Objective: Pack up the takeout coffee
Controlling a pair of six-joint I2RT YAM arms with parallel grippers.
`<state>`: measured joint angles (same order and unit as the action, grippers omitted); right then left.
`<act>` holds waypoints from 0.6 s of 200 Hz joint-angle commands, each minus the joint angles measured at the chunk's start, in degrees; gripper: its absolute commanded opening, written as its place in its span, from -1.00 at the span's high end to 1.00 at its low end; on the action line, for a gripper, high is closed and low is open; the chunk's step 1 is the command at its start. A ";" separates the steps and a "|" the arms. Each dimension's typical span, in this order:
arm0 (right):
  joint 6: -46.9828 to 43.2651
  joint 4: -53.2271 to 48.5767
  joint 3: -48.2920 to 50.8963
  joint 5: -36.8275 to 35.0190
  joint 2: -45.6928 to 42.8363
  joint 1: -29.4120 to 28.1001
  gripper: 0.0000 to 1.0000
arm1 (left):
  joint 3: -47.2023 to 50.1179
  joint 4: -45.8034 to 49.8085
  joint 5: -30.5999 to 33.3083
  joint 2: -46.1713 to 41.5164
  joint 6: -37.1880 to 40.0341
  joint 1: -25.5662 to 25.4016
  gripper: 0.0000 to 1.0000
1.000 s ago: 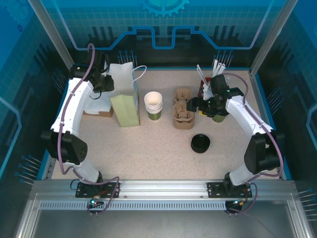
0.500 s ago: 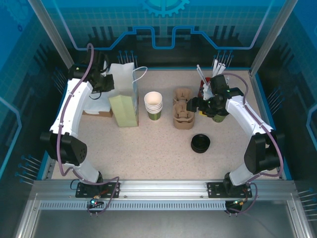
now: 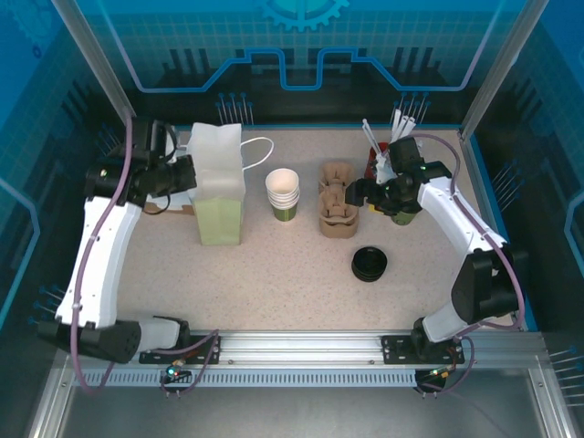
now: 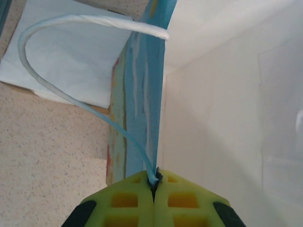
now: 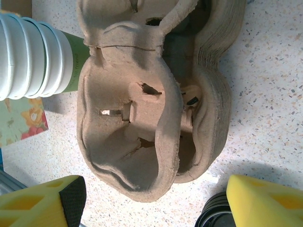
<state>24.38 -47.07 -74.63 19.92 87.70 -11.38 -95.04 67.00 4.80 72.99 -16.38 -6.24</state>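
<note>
My left gripper is holding the paper bag (image 3: 219, 187) upright and open, so it should keep moving it toward the clear space (image 3: 260, 269) near the cups until the bag's bottom stands flat.
The takeout coffee cups (image 3: 283, 192) stand as a nested stack in the middle of the table, white rims over a dark green base; in the right wrist view the cups (image 5: 33, 52) are at the upper left. Black lids (image 3: 370, 263) lie stacked in front of them, and the lids (image 5: 218, 213) show beside my right finger. A pale green paper bag (image 3: 219, 196) stands to the left with its top spread. My left gripper (image 3: 189, 172) is shut on the bag's left rim where the handle (image 4: 71, 99) attaches; its tips (image 4: 154, 183) meet there. My right gripper (image 3: 358, 193) stands open, level with the brown cup carriers (image 5: 142, 118).
The stack of pulp carriers (image 3: 336, 210) sits between the cups and my right gripper. A red cup of white straws (image 3: 379, 151) stands behind the right wrist. White napkins (image 4: 71, 52) lie on the table left of the bag.
My left gripper has closed on the bag's rim and the left arm has swung outward, pulling the bag leftward and spreading its top. The right arm has not moved.
</note>
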 commanded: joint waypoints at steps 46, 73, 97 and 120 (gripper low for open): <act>-0.47 -0.61 0.52 -0.06 -2.68 -0.73 -0.60 | 8.23 3.36 -9.28 -10.48 -9.37 -4.07 0.95; -0.30 -0.44 0.89 -0.06 -2.62 -0.72 -0.61 | 10.86 1.64 -12.98 -12.15 -12.26 -5.59 0.95; -0.11 -0.05 1.14 -0.06 -2.45 -0.69 -0.61 | 12.93 -0.43 -14.89 -12.44 -14.26 -7.43 0.95; 0.03 0.07 1.24 0.02 -2.19 -0.71 -0.61 | 15.52 -2.25 -15.14 -12.37 -14.98 -8.92 0.94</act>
<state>24.43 -47.03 -73.91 19.92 86.41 -11.38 -82.08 67.77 -7.33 61.32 -28.64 -13.93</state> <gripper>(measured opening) 0.804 0.050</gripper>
